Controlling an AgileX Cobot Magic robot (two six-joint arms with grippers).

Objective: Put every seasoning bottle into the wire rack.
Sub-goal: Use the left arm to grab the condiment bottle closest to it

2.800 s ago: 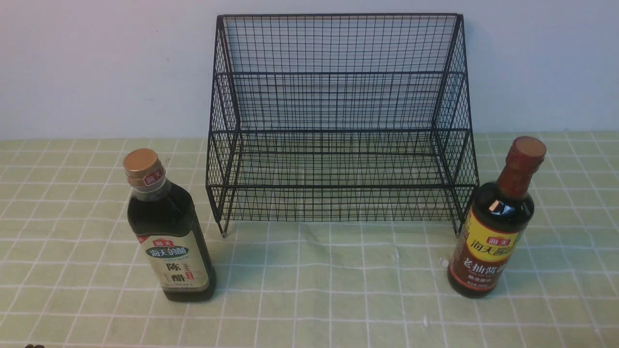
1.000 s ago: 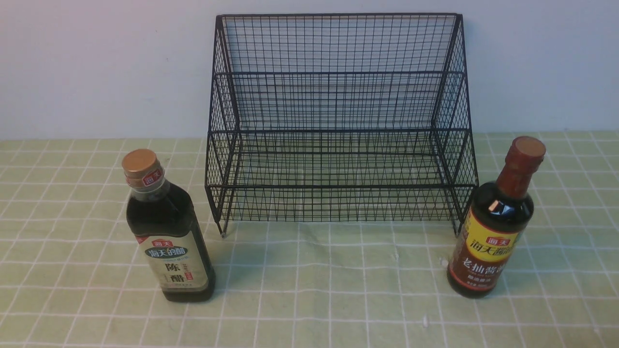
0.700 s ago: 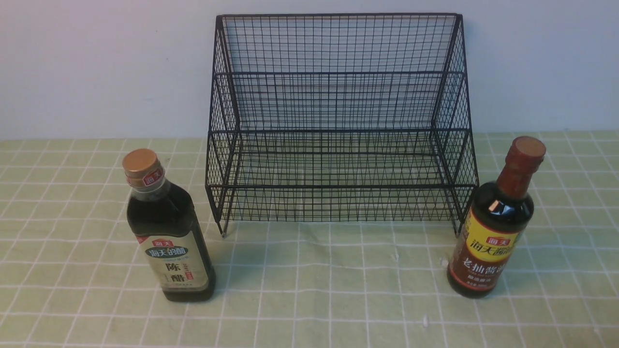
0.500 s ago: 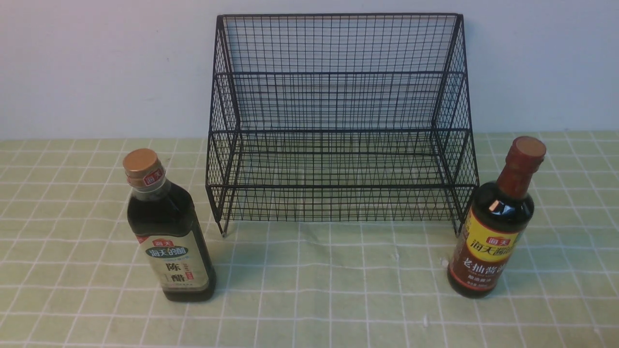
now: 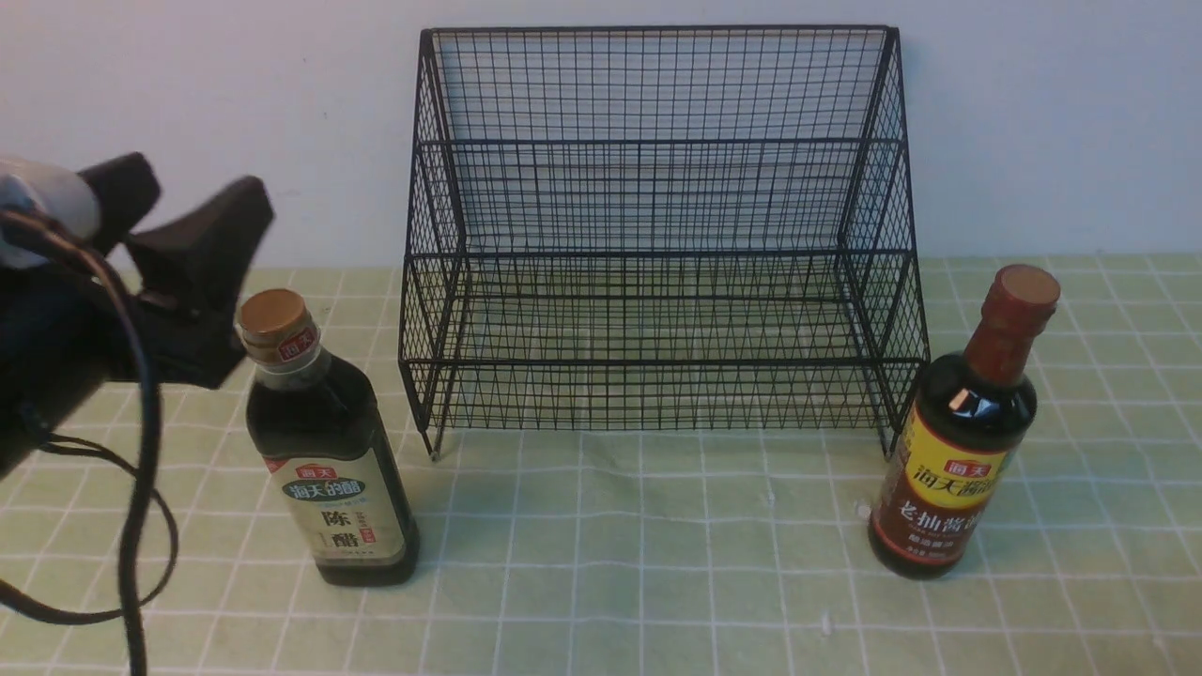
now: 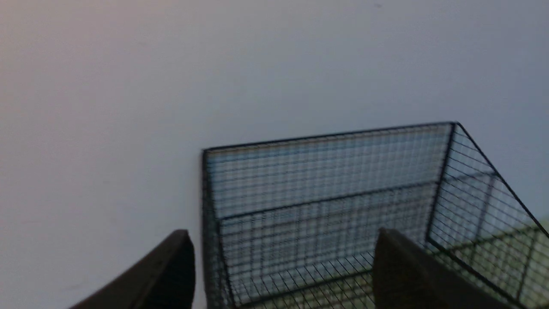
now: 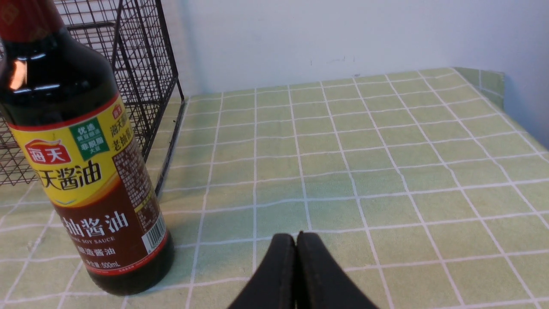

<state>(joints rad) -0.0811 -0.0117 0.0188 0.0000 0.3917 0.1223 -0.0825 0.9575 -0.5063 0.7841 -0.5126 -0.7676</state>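
Note:
A bar (image 5: 659,254) runs across the front of the wire rack above its mesh bottom, so I expect the gold-capped bottle (image 5: 329,456) to stand upright behind that bar when I lower it.
The black wire rack (image 5: 657,235) stands against the wall at the back middle, with nothing on its tiers. Left of it, on the cloth, a squarish seasoning bottle (image 5: 324,441) with a gold cap stands upright. A round long-necked seasoning bottle (image 5: 967,432) with a red-brown cap stands upright at the rack's right front corner. My left gripper (image 5: 197,188) hovers open just left of and above the gold cap, holding nothing. In the left wrist view this gripper (image 6: 283,234) faces the rack (image 6: 326,184). My right gripper (image 7: 296,236) is shut and empty, low over the cloth, right of the round bottle (image 7: 81,163).
A green checked cloth (image 5: 639,526) covers the table and a white wall rises behind it. The left arm's black cable (image 5: 141,451) hangs in a loop at the front left. The table's right edge (image 7: 502,86) shows in the right wrist view.
My left arm has come into the front view from the left, its jaws now wide apart. Both bottles and the rack stand where they were.

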